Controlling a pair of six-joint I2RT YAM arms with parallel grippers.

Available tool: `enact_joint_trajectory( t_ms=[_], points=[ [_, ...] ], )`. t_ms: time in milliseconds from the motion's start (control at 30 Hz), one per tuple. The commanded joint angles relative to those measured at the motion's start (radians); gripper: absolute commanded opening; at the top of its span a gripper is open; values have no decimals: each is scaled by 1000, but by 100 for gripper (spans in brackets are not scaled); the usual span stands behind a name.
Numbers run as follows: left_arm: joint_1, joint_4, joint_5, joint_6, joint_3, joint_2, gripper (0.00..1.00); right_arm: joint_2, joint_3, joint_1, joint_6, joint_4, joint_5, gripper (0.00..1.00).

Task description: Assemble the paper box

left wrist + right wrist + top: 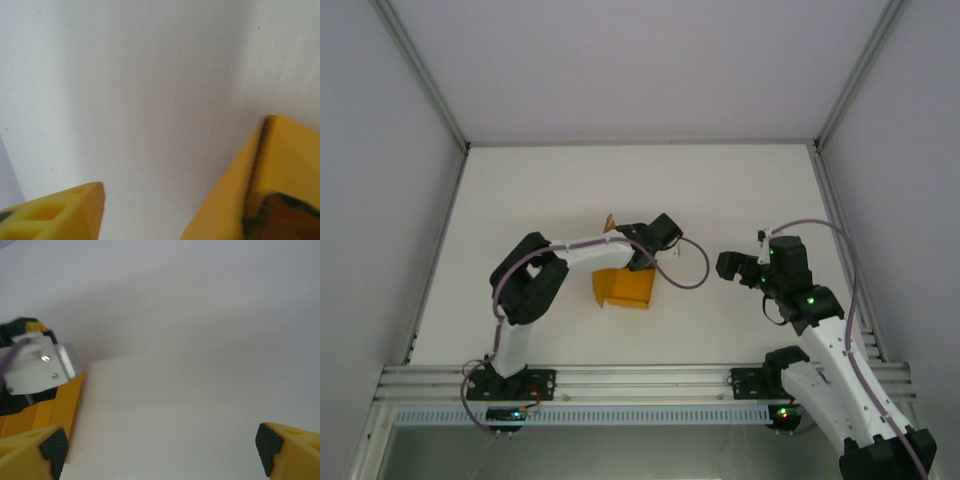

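Observation:
My left arm lies over the paper box (626,285) and reaches the box's far edge. My left gripper should move back before my right gripper takes that edge (652,283).
The paper box (625,287) is orange-yellow card, partly folded, lying mid-table. One small flap (609,222) sticks up behind the left forearm. My left gripper (638,258) sits at the box's far right edge. In the left wrist view it (170,220) is open: one yellow finger (60,212) is at the lower left, and a raised card panel (285,160) lies against the other finger, with bare table between. My right gripper (732,268) hovers to the box's right, apart from it. It (160,455) is open with nothing between its fingers, and the box's edge (67,400) shows at the left.
The white table (720,190) is ringed by grey walls and aluminium frame posts (420,70). A metal rail (640,380) with both arm bases runs along the near edge. The left arm's wrist (35,365) shows in the right wrist view, over the box.

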Motion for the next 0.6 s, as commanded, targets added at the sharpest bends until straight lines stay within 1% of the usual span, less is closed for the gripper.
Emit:
enact_joint_trajectory(
  t_ms=[0,67,100,133,233,333,400,467,500,567],
  points=[
    [-5,-74,73,-4,3,-118,73,-9,17,-8,-42,13,-23,99],
    [-4,-97,140,-28,14,-159,75,-7,13,-9,-58,35,-25,99],
    [-5,-101,184,-33,17,-178,79,-3,13,-12,-61,47,-24,99],
    [-4,-104,230,-31,19,-196,100,3,13,-15,-61,55,-20,99],
    [-5,-101,259,-28,30,-213,100,32,32,-22,-63,60,-29,99],
    [-4,-89,263,-10,33,-220,100,61,53,-23,-74,61,-41,99],
    [-2,-88,259,-23,38,-227,100,78,62,-25,-92,76,-49,99],
    [1,-77,266,-73,42,-258,100,107,74,-24,-133,107,-50,99],
    [6,-55,271,-107,34,-290,100,132,82,-24,-178,135,-60,99],
    [11,9,259,-188,7,-369,99,204,106,-11,-243,167,-132,99]
  ],
)
